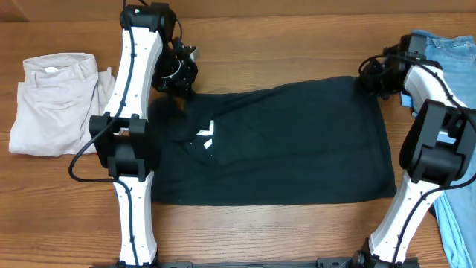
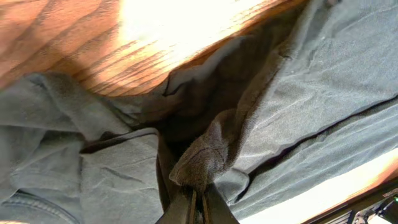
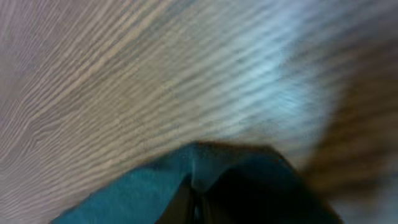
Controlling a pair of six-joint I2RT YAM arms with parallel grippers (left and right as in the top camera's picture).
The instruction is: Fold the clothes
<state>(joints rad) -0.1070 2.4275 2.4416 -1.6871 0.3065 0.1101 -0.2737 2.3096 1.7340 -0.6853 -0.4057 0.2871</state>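
The left gripper is pinching a bunched fold of the black T-shirt point(image 2: 208, 149), so it should let go and move away before the right gripper comes over to the rumpled end point(image 1: 199, 113).
The clothes, a black T-shirt point(image 1: 282, 141), lie spread across the table with a bit of white lettering point(image 1: 207, 135) showing at the left. My left gripper point(image 1: 177, 83) is at the shirt's far left corner. In the left wrist view this gripper point(image 2: 198, 199) is shut on a bunched fold of the dark fabric point(image 2: 205, 155). At the far right corner sits my right gripper point(image 1: 370, 80). The right wrist view is blurred, but its jaws point(image 3: 194, 199) stand closed with a peak of the cloth point(image 3: 205, 165) pinched between them.
Pale beige trousers point(image 1: 56, 100) lie crumpled at the far left of the table. Light-blue jeans point(image 1: 455, 52) lie along the right edge, partly under the right arm. Bare wood runs behind the shirt and in front of it.
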